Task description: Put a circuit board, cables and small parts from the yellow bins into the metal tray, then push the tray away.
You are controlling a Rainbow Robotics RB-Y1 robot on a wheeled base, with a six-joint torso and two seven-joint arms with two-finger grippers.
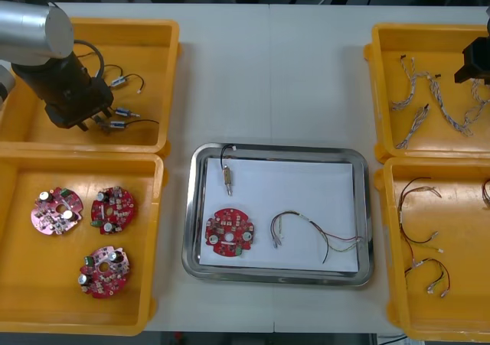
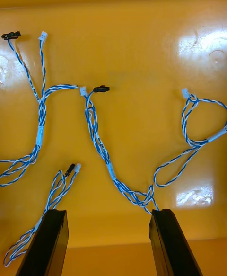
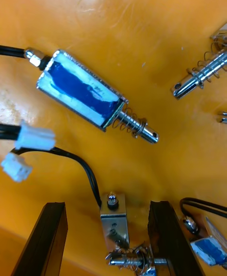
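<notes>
The middle of the twisted blue and white cable has a pale band around it, so the cable's loops will stay bundled together when I lift it.
The metal tray, white inside, holds a red circuit board, a small metal part on a black cable and a red and yellow cable. My left gripper hangs low in the far-left yellow bin. It is open, with a small metal part lying between its fingers; a larger blue-sided part lies beyond. My right gripper hovers open over the far-right bin. Twisted blue and white cables lie below it.
The near-left bin holds three red circuit boards. In the near-right bin lie thin red and dark cables. More small metal parts lie near the left fingers. Bare table stretches beyond the tray.
</notes>
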